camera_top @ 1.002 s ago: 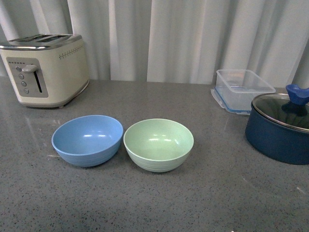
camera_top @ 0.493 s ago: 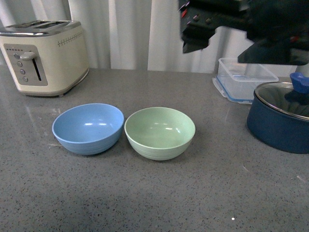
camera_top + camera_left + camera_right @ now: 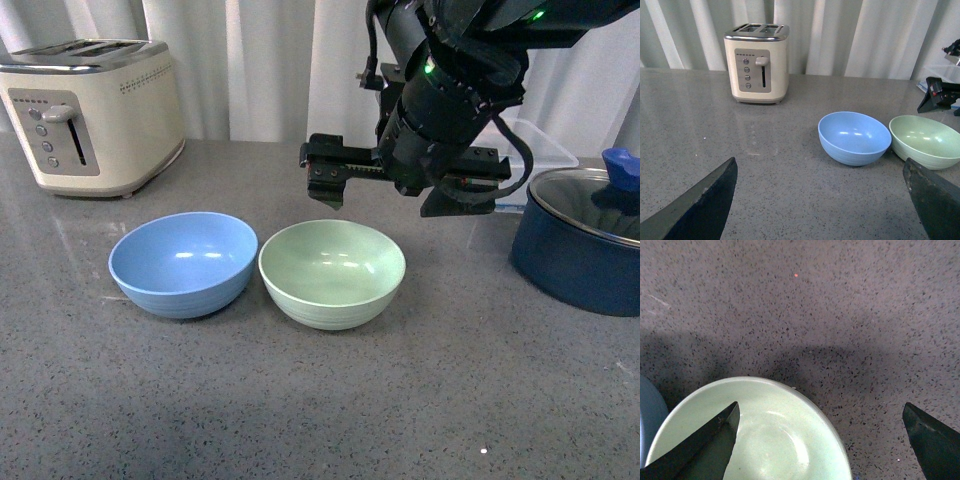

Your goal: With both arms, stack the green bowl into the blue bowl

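Observation:
The green bowl [image 3: 926,142] should sit partway inside with its rim sticking up above when the robot lowers it in, because the blue bowl's rim [image 3: 852,112] looks just as wide.
The pale green bowl [image 3: 332,272] and the light blue bowl [image 3: 182,263] stand upright side by side on the grey counter, nearly touching, blue to the left. My right gripper [image 3: 392,200] hangs open and empty just above and behind the green bowl's far rim. In the right wrist view the gripper [image 3: 820,440] spans the green bowl's [image 3: 755,435] edge and bare counter, with a sliver of the blue bowl [image 3: 646,415]. My left gripper [image 3: 822,200] is open and empty, low over the counter, well short of the blue bowl [image 3: 855,131] and the green bowl [image 3: 926,141]. It is out of the front view.
A cream toaster [image 3: 95,115] stands at the back left. A dark navy pot with a glass lid [image 3: 580,260] stands at the right. A clear plastic container [image 3: 545,150] sits behind it, partly hidden by the arm. White curtains close the back.
My right arm has come in from the top and dropped down to just above the green bowl's far rim. The bowls have not moved.

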`<control>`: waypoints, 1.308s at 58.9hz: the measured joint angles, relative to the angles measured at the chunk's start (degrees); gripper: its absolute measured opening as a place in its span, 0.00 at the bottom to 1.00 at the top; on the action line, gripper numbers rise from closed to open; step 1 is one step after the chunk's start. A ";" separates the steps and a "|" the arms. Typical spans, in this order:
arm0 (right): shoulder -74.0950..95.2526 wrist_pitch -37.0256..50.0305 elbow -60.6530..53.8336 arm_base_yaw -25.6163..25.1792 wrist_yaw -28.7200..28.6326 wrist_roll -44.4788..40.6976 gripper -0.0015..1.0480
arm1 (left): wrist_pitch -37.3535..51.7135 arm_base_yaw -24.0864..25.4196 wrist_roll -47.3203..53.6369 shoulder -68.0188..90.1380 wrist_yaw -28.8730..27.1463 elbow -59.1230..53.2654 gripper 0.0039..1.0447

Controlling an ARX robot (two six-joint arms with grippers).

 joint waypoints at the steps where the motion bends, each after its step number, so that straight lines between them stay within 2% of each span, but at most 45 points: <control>1: 0.50 -0.20 0.17 0.00 0.11 -0.02 0.90 | 0.00 0.00 -0.02 0.00 0.00 0.00 0.94; 18: 2.73 -1.27 -0.55 0.17 0.31 -0.92 0.90 | 0.00 0.00 0.00 0.00 0.00 0.00 0.94; 30: 2.73 -1.55 -1.70 0.50 0.66 -1.36 0.63 | 0.00 0.00 0.00 0.00 0.00 0.00 0.94; 49: 1.79 -1.49 -3.96 0.35 0.46 -3.21 0.12 | 0.00 0.00 -0.02 0.00 0.00 0.00 0.94; 55: -0.61 -1.09 -5.92 0.07 -0.13 -4.24 0.01 | 0.00 0.00 0.00 0.00 0.00 0.00 0.94; 68: -9.88 -0.85 -11.02 -0.63 2.54 -9.92 0.01 | 0.00 0.00 0.00 0.00 0.00 0.00 0.94; 77: -14.25 -0.22 -11.13 -0.26 1.68 -11.30 0.01 | 0.00 0.00 0.00 0.00 0.02 0.00 0.94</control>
